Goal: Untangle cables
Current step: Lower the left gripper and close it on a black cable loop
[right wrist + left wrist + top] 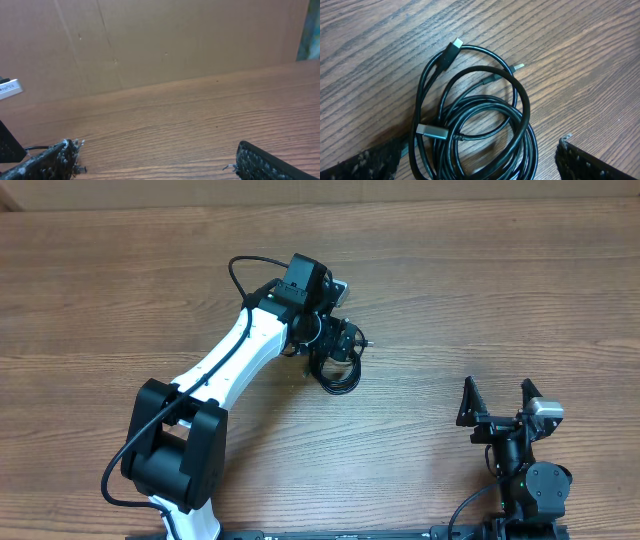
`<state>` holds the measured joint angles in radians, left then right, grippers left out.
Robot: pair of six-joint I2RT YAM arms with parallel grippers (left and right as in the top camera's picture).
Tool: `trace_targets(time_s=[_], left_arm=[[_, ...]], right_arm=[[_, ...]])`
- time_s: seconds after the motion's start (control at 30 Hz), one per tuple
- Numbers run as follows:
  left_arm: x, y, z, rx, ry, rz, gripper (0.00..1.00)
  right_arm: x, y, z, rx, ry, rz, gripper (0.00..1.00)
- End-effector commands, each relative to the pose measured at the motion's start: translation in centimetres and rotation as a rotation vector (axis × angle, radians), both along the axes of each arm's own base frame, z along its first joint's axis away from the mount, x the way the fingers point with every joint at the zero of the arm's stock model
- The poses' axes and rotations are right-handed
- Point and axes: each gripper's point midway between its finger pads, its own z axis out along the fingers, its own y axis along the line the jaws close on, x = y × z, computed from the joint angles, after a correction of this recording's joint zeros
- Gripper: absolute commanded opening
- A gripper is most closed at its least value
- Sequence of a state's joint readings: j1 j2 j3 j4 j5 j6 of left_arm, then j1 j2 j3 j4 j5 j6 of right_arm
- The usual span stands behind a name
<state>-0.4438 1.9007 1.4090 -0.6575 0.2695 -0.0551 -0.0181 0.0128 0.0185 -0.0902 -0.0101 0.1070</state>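
Observation:
The coil is still below my left gripper's open fingers, so it's too early to close. I should close lower, on the raised cable loop, and lift it high.
The cables are thin black cords coiled in a loose tangle on the wooden table. A black plug, a grey metal plug and a small gold-tipped plug show in the left wrist view. In the overhead view the tangle lies mid-table, partly under the left gripper. My left gripper is open directly above the coil, its fingers either side of it. My right gripper is open and empty at the front right, far from the cables; its fingers frame bare wood.
The wooden table fills the overhead view. A brown cardboard wall stands beyond the table's edge in the right wrist view. The left arm's white links reach across the table's left middle.

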Motion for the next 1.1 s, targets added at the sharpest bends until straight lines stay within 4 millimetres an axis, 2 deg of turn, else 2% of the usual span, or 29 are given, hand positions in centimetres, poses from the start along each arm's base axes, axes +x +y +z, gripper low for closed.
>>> trace_targets(time_s=[0.0,0.93,1.07], left_arm=[[0.16,-0.59,0.43,-0.014,-0.008,-0.017,0.98],[0.58,-0.58,0.59,-0.019,-0.024,-0.013,1.00],[0.95,-0.76,0.79,-0.027,-0.043,-0.017,0.92]], right_arm=[[0.01,-0.07,-0.16,-0.005,-0.005,-0.005,1.00],[0.01,-0.07,-0.16,-0.005,-0.005,-0.005,1.00],[0.01,-0.07,-0.16,-0.005,-0.005,-0.005,1.00]])
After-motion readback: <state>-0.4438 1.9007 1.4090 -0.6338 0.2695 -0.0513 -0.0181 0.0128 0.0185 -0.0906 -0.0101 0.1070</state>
